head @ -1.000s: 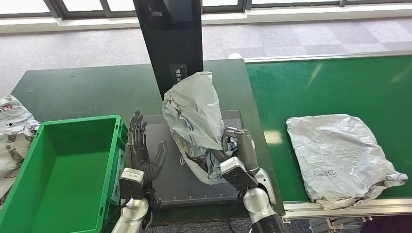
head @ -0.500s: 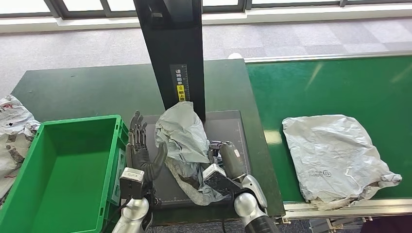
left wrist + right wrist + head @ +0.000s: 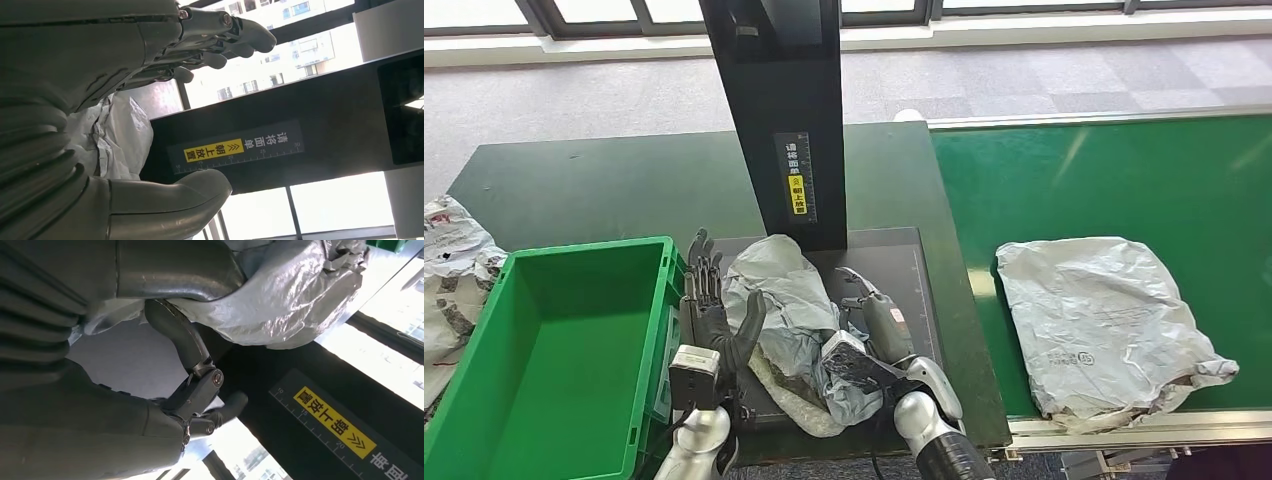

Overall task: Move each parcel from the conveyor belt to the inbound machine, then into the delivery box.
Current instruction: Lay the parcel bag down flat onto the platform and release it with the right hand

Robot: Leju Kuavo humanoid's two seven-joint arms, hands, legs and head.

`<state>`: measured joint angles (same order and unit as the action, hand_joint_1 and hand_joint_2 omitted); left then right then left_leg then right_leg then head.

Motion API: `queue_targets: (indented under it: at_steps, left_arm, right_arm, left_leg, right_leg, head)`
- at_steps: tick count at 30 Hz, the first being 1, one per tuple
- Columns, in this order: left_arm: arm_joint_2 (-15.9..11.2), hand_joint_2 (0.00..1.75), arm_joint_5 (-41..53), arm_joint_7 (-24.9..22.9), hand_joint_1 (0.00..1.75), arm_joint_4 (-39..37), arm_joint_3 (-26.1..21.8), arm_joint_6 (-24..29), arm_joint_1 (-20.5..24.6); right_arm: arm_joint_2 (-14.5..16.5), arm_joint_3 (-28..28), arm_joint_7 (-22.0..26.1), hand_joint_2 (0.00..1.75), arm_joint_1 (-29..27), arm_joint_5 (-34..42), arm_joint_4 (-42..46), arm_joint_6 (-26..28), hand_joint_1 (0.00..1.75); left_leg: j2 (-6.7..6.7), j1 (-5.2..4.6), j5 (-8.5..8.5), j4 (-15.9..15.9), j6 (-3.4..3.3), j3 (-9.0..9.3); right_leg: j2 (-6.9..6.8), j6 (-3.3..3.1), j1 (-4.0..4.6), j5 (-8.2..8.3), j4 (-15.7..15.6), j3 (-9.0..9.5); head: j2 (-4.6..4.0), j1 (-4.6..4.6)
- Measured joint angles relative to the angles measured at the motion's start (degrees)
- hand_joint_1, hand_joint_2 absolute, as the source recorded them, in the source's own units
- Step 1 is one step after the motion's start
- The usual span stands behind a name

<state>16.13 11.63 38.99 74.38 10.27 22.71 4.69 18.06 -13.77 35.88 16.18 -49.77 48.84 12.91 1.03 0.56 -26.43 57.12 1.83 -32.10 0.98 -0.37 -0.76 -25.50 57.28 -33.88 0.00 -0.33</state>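
Note:
I expect the grey parcel (image 3: 772, 281) to bunch up in my grip and sag beside it when I lift it, because slack folds (image 3: 798, 330) run across the wrap.
A crumpled grey parcel (image 3: 786, 312) lies on the dark platform (image 3: 894, 262) of the inbound machine, in front of its black column (image 3: 784, 110). My left hand (image 3: 714, 312) stands open at the parcel's left side, fingers upright and thumb close to the wrap. My right hand (image 3: 879, 322) lies at the parcel's right side with its fingers only partly open, one still sharply bent. In the right wrist view its thumb (image 3: 175, 265) rests against the parcel (image 3: 290, 295) while the fingers (image 3: 200, 370) stay apart from it. A second grey parcel (image 3: 1104, 322) lies on the green conveyor belt (image 3: 1114, 170).
The green delivery box (image 3: 584, 246) stands just left of my left hand. More grey parcels (image 3: 449, 270) lie at the table's left edge. The column carries a yellow label (image 3: 797, 194) (image 3: 215, 150) (image 3: 335, 422). The dark table (image 3: 604, 180) extends behind the box.
My right hand has lowered the parcel from upright against the column down onto the platform, and its fingers have begun to open. The conveyor parcel has drifted left. My left hand has stayed put.

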Motion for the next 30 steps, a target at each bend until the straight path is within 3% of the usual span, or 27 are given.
queue_targets:
  at_steps: [3, 8, 12, 23, 30]
  left_arm:
    - [0.0, 1.75, 3.32, -0.03, 0.0, -0.38, 0.04, 1.25, 0.07]
    - [0.0, 1.75, 18.22, -3.12, 0.0, -3.29, 0.46, 5.91, 0.59]
    - [0.0, 1.75, 22.38, -5.02, 0.0, -5.51, 0.48, 6.82, 1.03]
    - [0.57, 1.75, 53.73, -23.64, 0.0, -19.02, 0.97, 12.58, 7.15]
    - [0.96, 1.75, 57.87, -26.46, 0.0, -24.05, 1.62, 12.52, 9.29]
  right_arm:
    - [0.03, 0.0, -0.14, 0.0, 0.12, -0.14, -0.61, -0.06, 0.0]
    - [0.05, 0.0, -0.65, 0.0, 0.16, -0.72, -0.98, -0.14, 0.0]
    - [0.06, 0.0, -0.76, 0.0, 0.16, -0.84, -1.03, -0.23, 0.0]
    - [-0.98, 0.26, -3.85, 0.0, -0.86, -1.64, -1.06, -0.13, 0.0]
    - [-2.74, 0.73, -5.09, 0.0, -1.77, -1.8, -1.06, -0.13, 0.0]
  left_leg:
    - [0.0, 0.0, 0.0, 0.0, 0.0, 0.0]
    - [-0.01, -0.01, -0.01, 0.0, -0.01, 0.0]
    - [-0.03, 0.0, 0.0, 0.0, 0.0, 0.0]
    - [0.05, -0.02, 0.0, 0.02, -0.01, -0.01]
    - [0.1, -0.02, -0.01, 0.01, -0.02, -0.05]
  right_leg:
    - [0.0, 0.0, 0.0, 0.0, -0.01, -0.01]
    - [0.01, 0.0, -0.01, 0.0, -0.02, -0.02]
    - [0.01, 0.0, -0.01, 0.0, -0.02, -0.03]
    - [-0.03, 0.05, -0.04, 0.03, -0.01, 0.02]
    - [-0.07, 0.06, -0.04, 0.03, -0.02, 0.01]
  head:
    - [0.0, 0.0]
    - [0.0, 0.0]
    - [0.0, -0.01]
    - [0.0, -0.02]
    - [0.0, -0.02]
